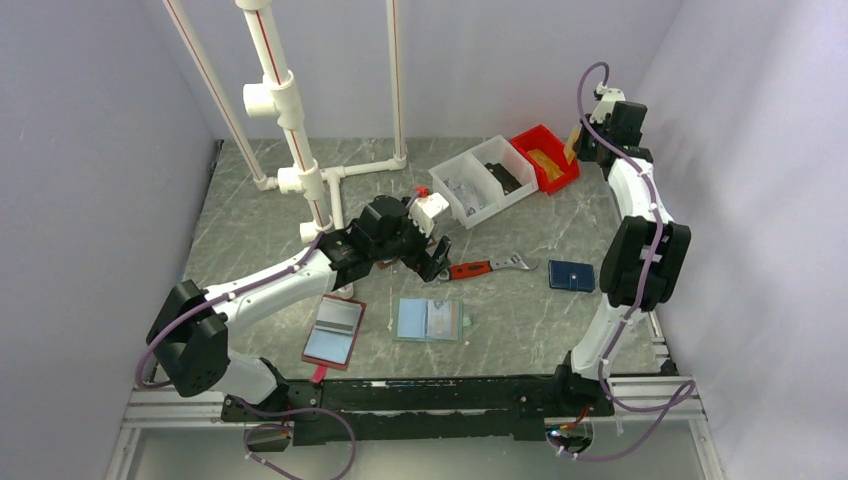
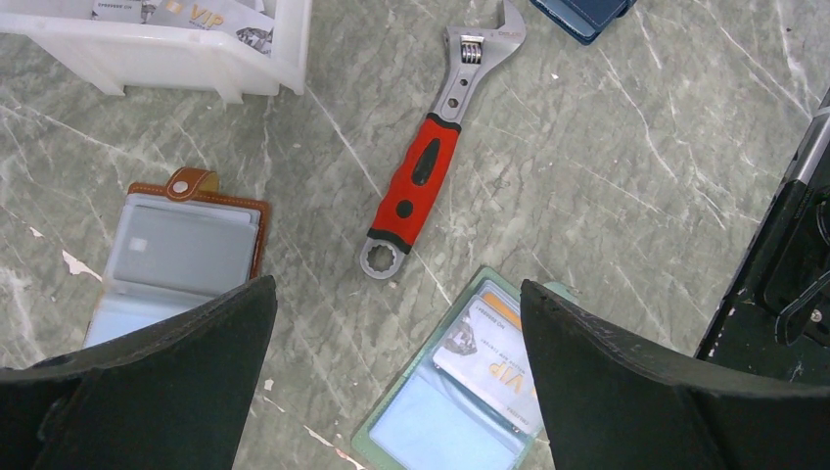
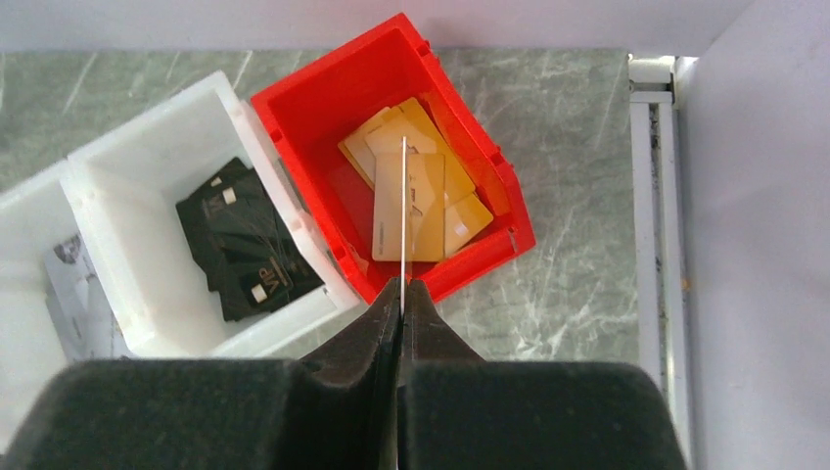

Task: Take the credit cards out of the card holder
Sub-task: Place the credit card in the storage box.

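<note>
The gold card [image 1: 571, 144] matches the cards in the red bin [image 1: 545, 161], so I should go on moving it over the bin with my right gripper until it hangs inside the bin's sides.
The card holder [image 1: 428, 320] lies open on the table, mint-edged with blue-grey panels. In the left wrist view the card holder [image 2: 445, 406] holds a white VIP credit card [image 2: 494, 354] with an orange one tucked behind it. My left gripper [image 2: 396, 286] hangs open above the table just beyond the holder, touching nothing; the top view shows this gripper [image 1: 432, 258] too. My right gripper [image 3: 402, 284] is shut on a thin card [image 3: 402, 211] seen edge-on, held over the red bin [image 3: 323, 108]. From above, the right gripper [image 1: 574, 148] sits at the back right.
The red bin [image 1: 545, 157] holds gold cards. A white two-part bin [image 1: 485, 180] holds black and pale cards. A red-handled wrench [image 1: 490, 267], a dark blue wallet [image 1: 571, 275] and a second open folder with a red-brown edge [image 1: 335, 330] lie around the holder. White pipework [image 1: 290, 120] stands behind.
</note>
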`<state>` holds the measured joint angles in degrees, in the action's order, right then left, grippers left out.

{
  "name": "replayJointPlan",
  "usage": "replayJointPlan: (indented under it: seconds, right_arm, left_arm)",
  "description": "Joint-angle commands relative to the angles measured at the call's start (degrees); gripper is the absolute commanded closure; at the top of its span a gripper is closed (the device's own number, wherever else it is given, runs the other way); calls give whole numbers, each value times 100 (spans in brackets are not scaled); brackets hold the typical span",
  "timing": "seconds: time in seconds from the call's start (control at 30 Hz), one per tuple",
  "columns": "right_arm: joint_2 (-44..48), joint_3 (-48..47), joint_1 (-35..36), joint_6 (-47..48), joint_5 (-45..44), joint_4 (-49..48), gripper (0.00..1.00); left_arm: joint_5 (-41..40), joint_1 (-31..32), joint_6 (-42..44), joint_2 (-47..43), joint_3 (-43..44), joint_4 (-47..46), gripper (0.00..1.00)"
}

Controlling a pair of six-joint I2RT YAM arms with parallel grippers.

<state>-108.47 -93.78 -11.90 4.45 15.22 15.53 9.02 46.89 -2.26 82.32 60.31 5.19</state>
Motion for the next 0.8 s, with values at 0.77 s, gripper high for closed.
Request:
replayJointPlan:
  seconds: [0.77]
  right_arm:
    - [-1811,-1590,399,-2749,-205,-684,99]
  left_arm:
    - [-105,-73,358,-309,-85,-132,1]
